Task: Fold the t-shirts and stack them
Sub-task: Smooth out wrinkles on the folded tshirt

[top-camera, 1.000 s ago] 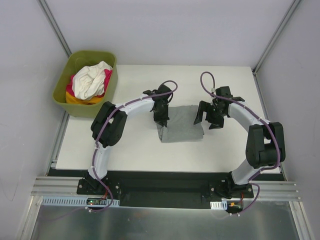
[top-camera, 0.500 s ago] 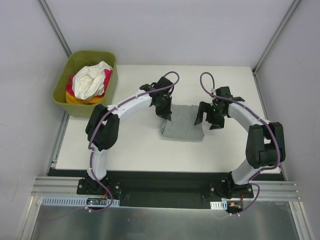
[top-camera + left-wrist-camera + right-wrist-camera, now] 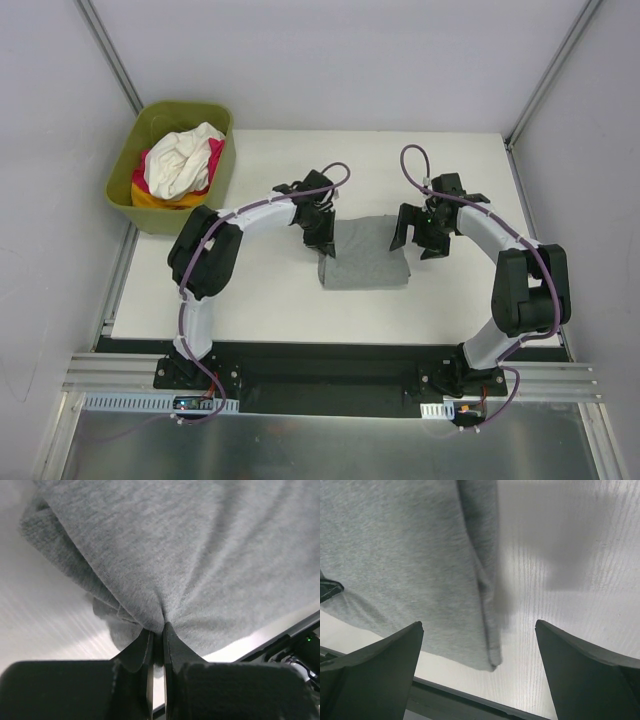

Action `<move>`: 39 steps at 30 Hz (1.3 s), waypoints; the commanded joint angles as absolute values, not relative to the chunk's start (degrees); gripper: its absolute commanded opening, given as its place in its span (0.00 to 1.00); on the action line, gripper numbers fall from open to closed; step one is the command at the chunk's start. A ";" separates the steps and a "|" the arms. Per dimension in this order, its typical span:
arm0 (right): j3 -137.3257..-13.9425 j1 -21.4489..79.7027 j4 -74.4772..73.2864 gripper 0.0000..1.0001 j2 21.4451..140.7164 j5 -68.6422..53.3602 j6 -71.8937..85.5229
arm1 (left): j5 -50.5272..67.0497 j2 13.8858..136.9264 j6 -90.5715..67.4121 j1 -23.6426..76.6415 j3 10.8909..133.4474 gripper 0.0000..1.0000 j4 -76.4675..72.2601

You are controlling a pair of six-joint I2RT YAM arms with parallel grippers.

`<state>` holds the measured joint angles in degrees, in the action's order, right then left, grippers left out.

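My left gripper needs to open and gather both layers at the t-shirt's edge (image 3: 139, 621), because the grey t-shirt's crumpled lower layer (image 3: 114, 624) sticks out beside its narrow pinch.
A folded heather grey t-shirt (image 3: 368, 256) lies on the white table (image 3: 260, 300) between both arms. My left gripper (image 3: 322, 242) is shut on a pinch of the shirt's left edge; in the left wrist view the grey t-shirt (image 3: 190, 555) bunches into the closed tips of the left gripper (image 3: 158, 630). My right gripper (image 3: 420, 236) hovers wide open over the shirt's right edge, holding nothing. In the right wrist view the right gripper (image 3: 479, 625) straddles the folded edge of the grey t-shirt (image 3: 395, 555). White (image 3: 182, 160), pink (image 3: 214, 158) and orange-yellow (image 3: 160, 200) t-shirts are heaped in the tub.
The olive-green tub (image 3: 128, 172) stands at the table's back left corner, beside the left wall. Grey walls close in the table at the back and on both sides. A black rail with the arm bases runs along the near edge.
My left gripper rose a little and shifted slightly with the shirt's left edge. The grey shirt still lies folded in a rectangle. The right arm has not moved.
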<state>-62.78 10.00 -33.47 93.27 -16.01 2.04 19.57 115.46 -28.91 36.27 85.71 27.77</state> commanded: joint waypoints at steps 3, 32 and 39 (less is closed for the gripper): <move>-64.69 9.67 -35.15 0.99 91.05 -15.21 1.41 | 23.73 111.18 -27.51 32.70 76.39 0.00 21.54; -63.81 10.20 -35.60 0.99 87.80 -15.73 0.79 | 19.86 106.16 -32.78 34.72 68.99 0.78 23.20; -63.81 10.20 -35.68 0.99 87.89 -15.56 0.70 | 19.42 112.67 -33.57 36.82 74.17 0.69 23.29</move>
